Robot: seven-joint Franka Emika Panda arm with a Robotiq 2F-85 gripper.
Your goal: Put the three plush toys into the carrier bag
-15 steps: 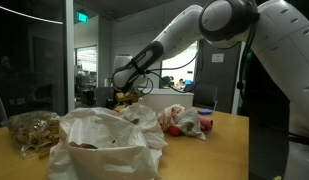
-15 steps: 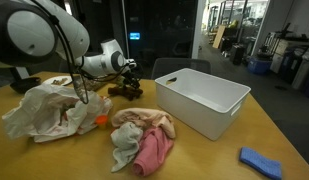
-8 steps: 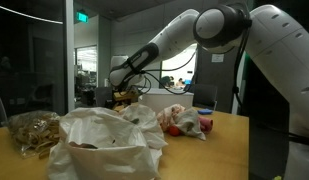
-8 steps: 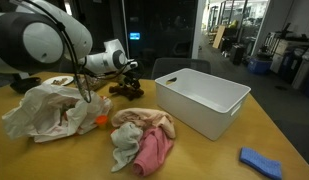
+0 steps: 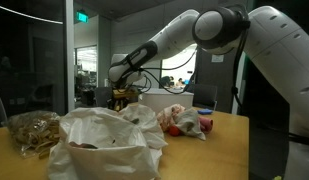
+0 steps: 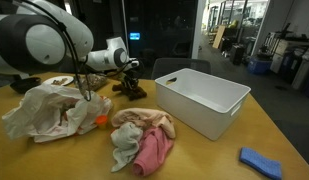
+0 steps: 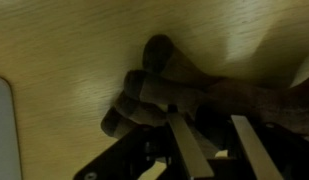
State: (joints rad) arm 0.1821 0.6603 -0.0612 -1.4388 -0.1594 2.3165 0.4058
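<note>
My gripper needs to open, since my fingers are near the brown plush toy's limb ends, then move toward its thicker body and close there before lifting.
A brown plush toy lies on the wooden table at the far side, seen in the second exterior view. My gripper reaches down onto it, its two fingers close together near the ends of the toy's limbs. In the second exterior view the gripper hangs just over the toy. The white carrier bag lies crumpled and open on the table beside it. A pink and cream cloth heap rests nearer the table's middle.
A white plastic bin stands on the table beside the cloth heap. A blue sponge lies near the table edge. A tan crumpled bag sits by the carrier bag. A small orange thing lies next to the carrier bag.
The gripper has come down a little onto the brown plush toy and its fingers have closed from wide open onto it.
</note>
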